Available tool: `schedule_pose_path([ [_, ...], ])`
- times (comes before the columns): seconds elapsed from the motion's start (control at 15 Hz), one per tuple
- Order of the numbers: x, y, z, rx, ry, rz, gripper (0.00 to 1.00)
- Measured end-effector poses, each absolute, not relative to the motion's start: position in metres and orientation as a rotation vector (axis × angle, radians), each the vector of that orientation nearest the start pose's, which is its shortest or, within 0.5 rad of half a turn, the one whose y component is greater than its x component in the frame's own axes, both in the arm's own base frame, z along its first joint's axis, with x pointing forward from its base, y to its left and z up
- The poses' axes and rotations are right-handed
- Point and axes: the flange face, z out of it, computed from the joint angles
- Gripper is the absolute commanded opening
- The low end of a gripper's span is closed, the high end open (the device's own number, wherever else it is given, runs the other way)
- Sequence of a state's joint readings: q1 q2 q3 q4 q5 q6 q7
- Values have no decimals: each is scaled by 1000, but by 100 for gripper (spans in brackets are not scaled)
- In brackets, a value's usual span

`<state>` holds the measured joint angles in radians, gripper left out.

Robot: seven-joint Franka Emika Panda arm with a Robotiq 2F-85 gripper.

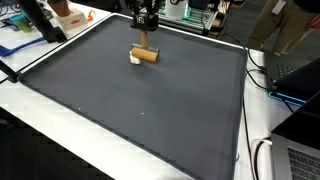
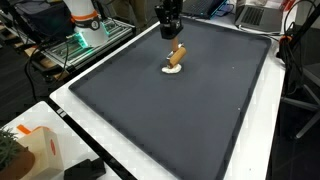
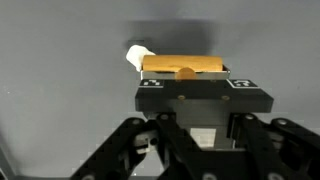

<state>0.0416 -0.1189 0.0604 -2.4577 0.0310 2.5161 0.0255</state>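
Next, my gripper will slide to my right and line up the wooden piece's middle behind the white piece, because the white piece sits off the wooden piece's end.
A tan wooden piece with a white lump beside it lies on the dark grey mat near its far edge. A thin wooden stem rises from it to the gripper, which hangs straight above it. In the exterior view from another side the piece sits just below the gripper. In the wrist view the wooden piece and the white lump lie just beyond the gripper body. The fingertips are hidden, but the gripper most likely grips the stem.
The mat lies on a white table. An orange and white object and a blue long-handled tool stand at a far corner. Cables and a laptop lie beside the mat. The robot base stands beyond the mat's edge.
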Motion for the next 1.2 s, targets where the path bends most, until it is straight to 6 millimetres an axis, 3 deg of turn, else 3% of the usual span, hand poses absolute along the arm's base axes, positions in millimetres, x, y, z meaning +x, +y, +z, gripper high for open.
schedule_pose_path([
  [0.47, 475, 32, 391, -3097, -95, -373, 22],
  [0.67, 475, 32, 386, -3197, -70, -389, 22],
  [0.87, 472, 33, 367, -3277, -51, -344, 22],
  [0.93, 471, 35, 359, -3281, -56, -318, 47],
  [1.0, 471, 38, 352, -3282, -61, -295, 47],
  [1.07, 471, 39, 349, -3282, -60, -286, 22],
  [1.2, 472, 39, 350, -3281, -56, -290, 22],
])
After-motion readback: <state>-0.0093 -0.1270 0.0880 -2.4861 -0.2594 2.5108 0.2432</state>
